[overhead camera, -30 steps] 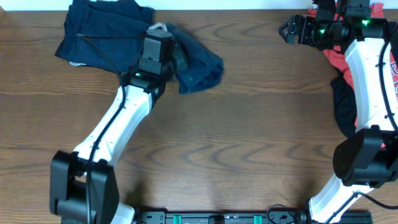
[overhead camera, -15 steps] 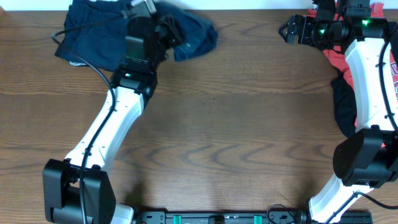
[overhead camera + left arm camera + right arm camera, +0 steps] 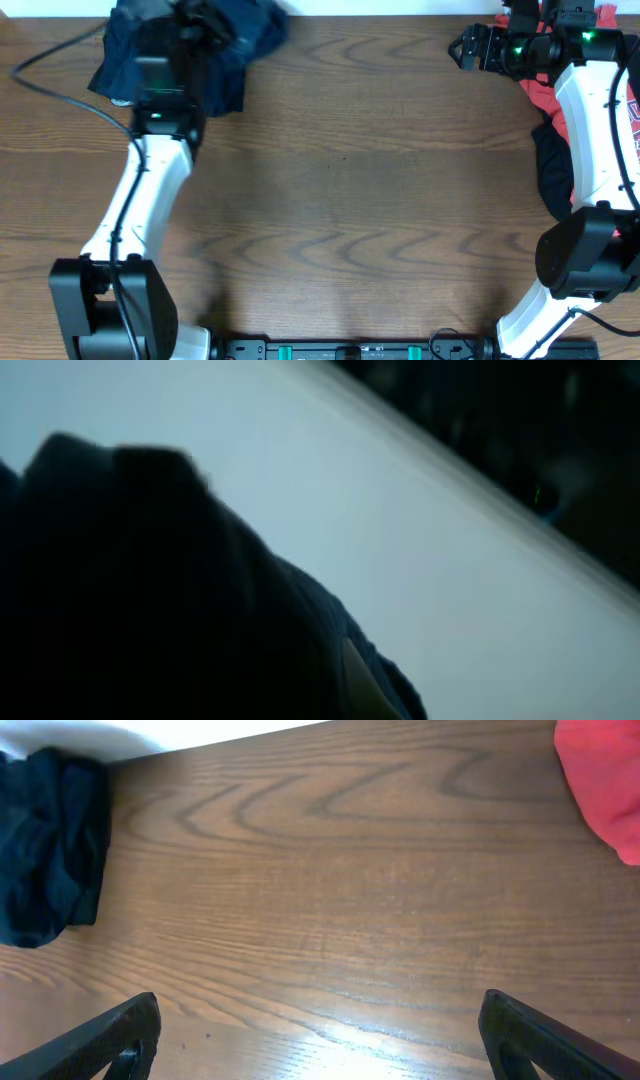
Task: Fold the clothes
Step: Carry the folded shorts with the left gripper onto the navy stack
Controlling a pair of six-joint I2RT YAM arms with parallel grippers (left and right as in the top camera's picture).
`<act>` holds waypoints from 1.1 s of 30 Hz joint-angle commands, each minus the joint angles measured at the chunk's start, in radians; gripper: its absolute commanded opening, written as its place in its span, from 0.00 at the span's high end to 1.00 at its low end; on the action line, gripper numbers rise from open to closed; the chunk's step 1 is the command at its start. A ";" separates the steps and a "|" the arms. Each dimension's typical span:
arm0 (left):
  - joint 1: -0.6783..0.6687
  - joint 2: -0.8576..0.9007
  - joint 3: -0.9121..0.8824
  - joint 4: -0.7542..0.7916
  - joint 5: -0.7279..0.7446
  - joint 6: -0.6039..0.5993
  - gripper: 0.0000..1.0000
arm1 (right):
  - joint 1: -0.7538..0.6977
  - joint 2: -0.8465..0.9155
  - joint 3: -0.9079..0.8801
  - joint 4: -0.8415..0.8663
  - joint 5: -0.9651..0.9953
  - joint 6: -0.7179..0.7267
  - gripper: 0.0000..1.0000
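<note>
I should pull my left gripper back and lay the piece over the pile, because the navy piece's trailing end sticks out past the pile of bunched navy clothes.
The dark navy clothes lie bunched at the far left edge of the table in the overhead view. My left gripper reaches over them and is shut on a navy piece that trails to its right. In the left wrist view dark navy cloth fills the left half, blurred, and hides the fingers. My right gripper hovers at the far right, away from the clothes. It is open and empty, with its fingertips wide apart over bare wood.
A red T-shirt and a black garment lie at the right edge under the right arm. The right wrist view shows a dark garment lump at left and red cloth at top right. The wooden table spans the middle.
My left gripper has swung left and toward the far edge, carrying the navy piece up from just right of the navy pile to over it. The right arm has not moved.
</note>
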 commanded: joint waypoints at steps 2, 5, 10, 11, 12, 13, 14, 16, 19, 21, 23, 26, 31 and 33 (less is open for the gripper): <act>0.091 0.069 0.048 0.131 0.088 0.032 0.94 | -0.003 -0.005 0.005 -0.006 0.002 -0.010 0.01; 0.135 0.135 0.073 0.159 0.097 0.006 0.94 | -0.003 -0.005 0.004 -0.010 0.003 -0.010 0.01; 0.184 0.274 0.179 0.185 0.158 0.007 0.94 | 0.008 -0.005 0.003 -0.005 0.020 -0.010 0.01; 0.187 0.305 0.208 0.191 0.166 0.008 0.94 | 0.013 -0.005 0.003 -0.001 0.032 -0.010 0.01; 0.188 0.337 0.236 0.190 0.167 0.008 0.94 | 0.019 -0.004 0.003 0.003 0.044 -0.010 0.01; 0.188 0.367 0.261 0.190 0.169 0.008 0.94 | 0.024 -0.004 0.003 0.007 0.050 -0.010 0.01; 0.188 0.396 0.282 0.189 0.174 0.008 0.94 | 0.031 -0.004 0.003 0.011 0.052 -0.010 0.01; 0.188 0.447 0.301 0.189 0.179 0.006 0.94 | 0.041 -0.004 0.003 0.018 0.055 -0.010 0.01; 0.192 0.477 0.301 0.116 0.182 -0.026 0.94 | 0.056 -0.004 0.003 0.024 0.086 -0.010 0.01; 0.192 0.472 0.301 0.013 0.183 -0.027 0.94 | 0.061 -0.004 0.003 0.029 0.101 -0.010 0.01; 0.192 0.454 0.301 -0.092 0.185 -0.026 0.94 | 0.064 -0.004 0.003 0.036 0.099 -0.009 0.01; 0.198 0.398 0.301 -0.245 0.177 -0.021 0.94 | 0.074 -0.004 0.003 0.045 0.097 -0.010 0.01; 0.209 0.284 0.301 -0.431 0.177 0.008 0.94 | 0.087 -0.003 0.003 0.061 0.097 -0.010 0.01; 0.209 0.238 0.301 -0.494 0.177 0.016 0.94 | 0.092 -0.003 0.003 0.074 0.097 -0.010 0.01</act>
